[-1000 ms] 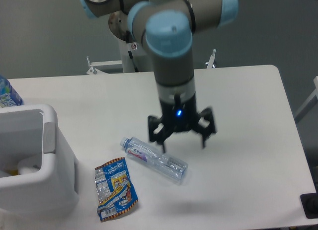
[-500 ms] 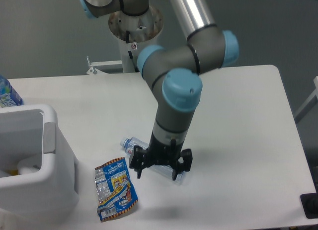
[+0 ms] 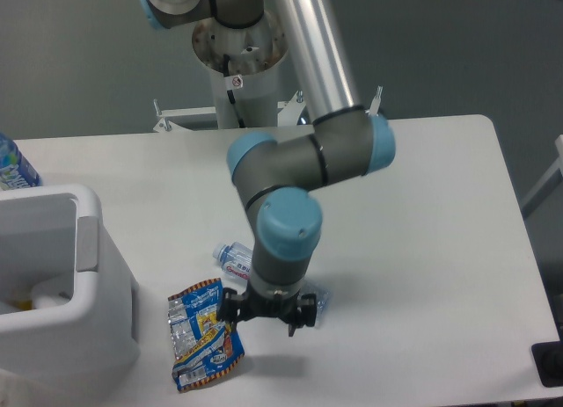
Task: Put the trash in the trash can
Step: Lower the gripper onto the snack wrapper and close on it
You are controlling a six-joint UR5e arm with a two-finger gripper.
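Observation:
The blue-and-orange foil wrapper is lying flat with a creased surface, so I expect it to droop below my gripper when I raise its top edge.
The crushed clear bottle with a red-purple label lies on the white table; its middle is hidden behind my arm's wrist. The blue-and-orange foil wrapper lies flat just left of it. My gripper is open and empty, low over the table, its jaws spread in front of the bottle, the left fingertip close to the wrapper's right edge. The big white trash can stands at the left edge of the table, apart from the gripper.
A blue-labelled bottle stands behind the trash can at the far left. Something yellow lies inside the can. A black object sits at the bottom right corner. The robot's base column rises behind the table.
My gripper has moved left and down, from above the table right of the bottle to low over the bottle, near the wrapper. Bottle and wrapper have not moved.

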